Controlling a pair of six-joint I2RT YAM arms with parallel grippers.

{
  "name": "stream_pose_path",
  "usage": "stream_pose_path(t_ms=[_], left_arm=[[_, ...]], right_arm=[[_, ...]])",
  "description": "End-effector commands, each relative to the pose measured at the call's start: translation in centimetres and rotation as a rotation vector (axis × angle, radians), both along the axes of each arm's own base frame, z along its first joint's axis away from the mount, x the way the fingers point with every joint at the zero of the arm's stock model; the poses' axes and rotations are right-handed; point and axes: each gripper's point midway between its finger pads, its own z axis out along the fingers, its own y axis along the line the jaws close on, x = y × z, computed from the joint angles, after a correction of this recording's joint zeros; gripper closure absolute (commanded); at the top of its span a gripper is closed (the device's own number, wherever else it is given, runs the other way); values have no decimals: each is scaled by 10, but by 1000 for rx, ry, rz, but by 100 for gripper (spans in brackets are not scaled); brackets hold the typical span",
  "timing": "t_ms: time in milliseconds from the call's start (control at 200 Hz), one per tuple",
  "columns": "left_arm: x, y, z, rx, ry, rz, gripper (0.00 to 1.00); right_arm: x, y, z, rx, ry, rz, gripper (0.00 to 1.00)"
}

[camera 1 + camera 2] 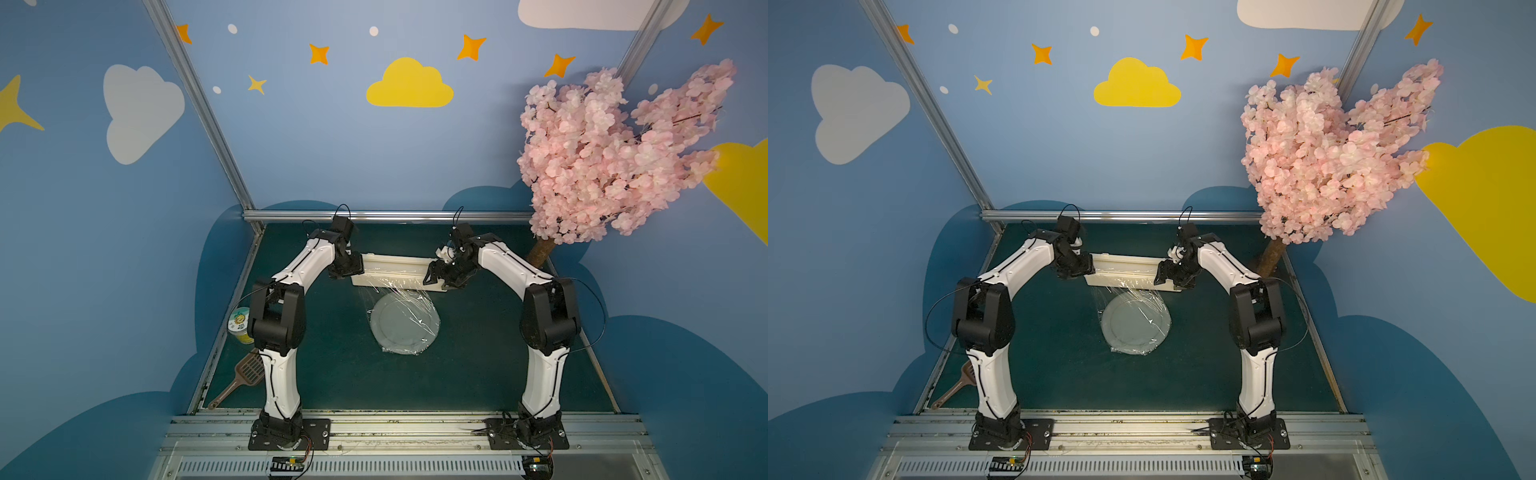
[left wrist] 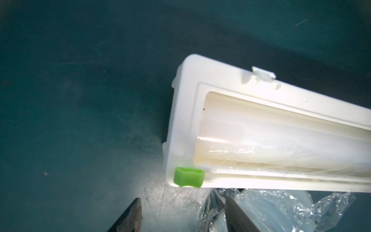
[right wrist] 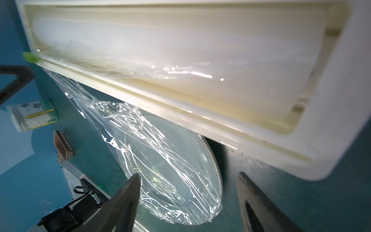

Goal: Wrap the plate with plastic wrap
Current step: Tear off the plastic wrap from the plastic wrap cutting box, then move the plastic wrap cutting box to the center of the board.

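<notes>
My left gripper should take the film's edge only after I move the box back from the plate, because the film is still joined to the box by the green slider (image 2: 189, 177).
The plate (image 1: 399, 332) (image 1: 1136, 330) lies flat on the green table, and wrinkled plastic wrap (image 1: 409, 301) (image 1: 1133, 297) is draped over it. The film still runs up to the cream dispenser box (image 1: 395, 268) just behind the plate. My left gripper (image 1: 352, 272) (image 2: 184, 215) is at the box's left end, near the green slider (image 2: 188, 178). It is open, with crumpled film (image 2: 291, 206) lying against one finger. At the box's right end my right gripper (image 1: 434, 276) (image 3: 190, 200) hangs open over the wrapped plate (image 3: 213, 162), holding nothing.
A small labelled jar (image 1: 240, 326) and a brown slotted scoop (image 1: 245, 374) lie by the table's left edge, beside the left arm. A pink blossom tree (image 1: 615, 153) stands at the back right corner. Metal rails (image 1: 374, 216) border the table.
</notes>
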Motion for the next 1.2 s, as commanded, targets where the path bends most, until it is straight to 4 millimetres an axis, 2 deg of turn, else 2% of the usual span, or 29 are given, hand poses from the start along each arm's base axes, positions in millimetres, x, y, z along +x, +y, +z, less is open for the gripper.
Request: stream_pose_path(t_ms=[0, 215, 335, 435, 511, 616, 681, 741, 831, 951, 1031, 1196], left_arm=[[15, -14, -4, -80, -9, -15, 35], [48, -25, -6, -157, -26, -19, 35], [64, -28, 0, -236, -37, -20, 35], [58, -17, 4, -250, -31, 3, 36], [43, -9, 10, -225, -49, 17, 36], [23, -2, 28, -211, -117, 23, 35], [7, -1, 37, -209, -135, 19, 35], [-6, -3, 37, -221, -145, 13, 36], [-20, -20, 31, -340, -153, -19, 36], [-20, -33, 11, -414, -94, -19, 37], [-12, -38, -2, -431, -56, -9, 38], [14, -26, -30, -318, -11, 34, 41]], right_arm=[[33, 11, 4, 88, -42, -25, 24], [84, 5, 4, 100, -88, -50, 24], [98, 3, 8, 110, -107, -44, 25], [88, 1, 19, 105, -104, -32, 26], [68, -1, 24, 92, -105, -16, 26], [39, 2, 29, 64, -148, 27, 27], [23, 5, 25, 27, -165, 65, 29], [12, 10, 17, -8, -173, 111, 30], [3, 14, 0, -78, -145, 152, 31], [4, 20, -10, -81, -118, 151, 32], [8, 19, -12, -92, -115, 135, 31], [11, 18, -20, -114, -91, 129, 30]])
